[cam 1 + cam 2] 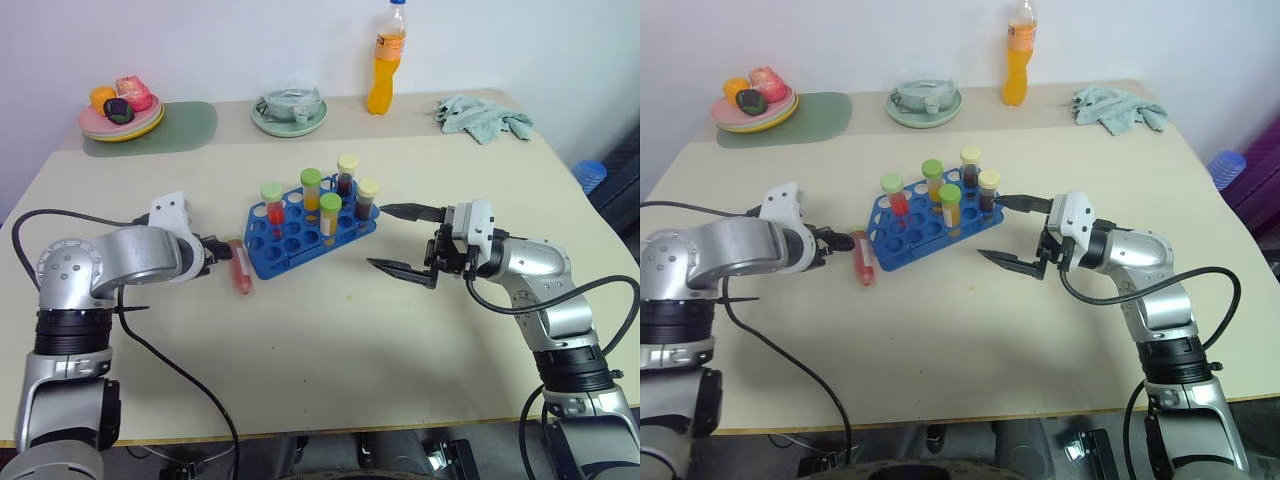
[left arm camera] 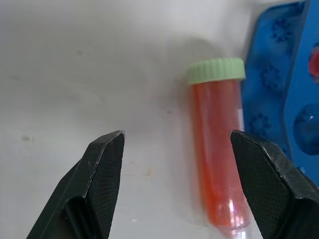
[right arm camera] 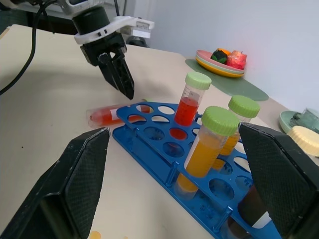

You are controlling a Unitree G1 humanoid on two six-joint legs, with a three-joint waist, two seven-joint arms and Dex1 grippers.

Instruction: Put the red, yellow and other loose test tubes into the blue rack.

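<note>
The loose red test tube (image 1: 241, 270) is lying flat next to the blue rack, so my left gripper should grab its body (image 2: 217, 144), move away from the rack and turn the tube upright.
One loose test tube (image 1: 240, 266) with red liquid and a green cap lies flat on the table, close beside the left end of the blue rack (image 1: 290, 243). My left gripper (image 1: 214, 249) is open just left of it. In the left wrist view the tube (image 2: 218, 154) lies on the table between the spread fingers (image 2: 105, 164), nearer one of them and touching neither. Several capped tubes stand upright in the rack, with red (image 1: 273, 206), yellow (image 1: 329, 216) and dark (image 1: 346, 176) liquid. My right gripper (image 1: 404, 241) is open and empty at the rack's right end, pointing at it.
An orange drink bottle (image 1: 386, 60), a pale-green plate (image 1: 289, 118) and a teal cloth (image 1: 483, 117) stand along the far edge. A plate of toy food (image 1: 122, 110) sits on a green mat at the far left. The near half of the table is bare.
</note>
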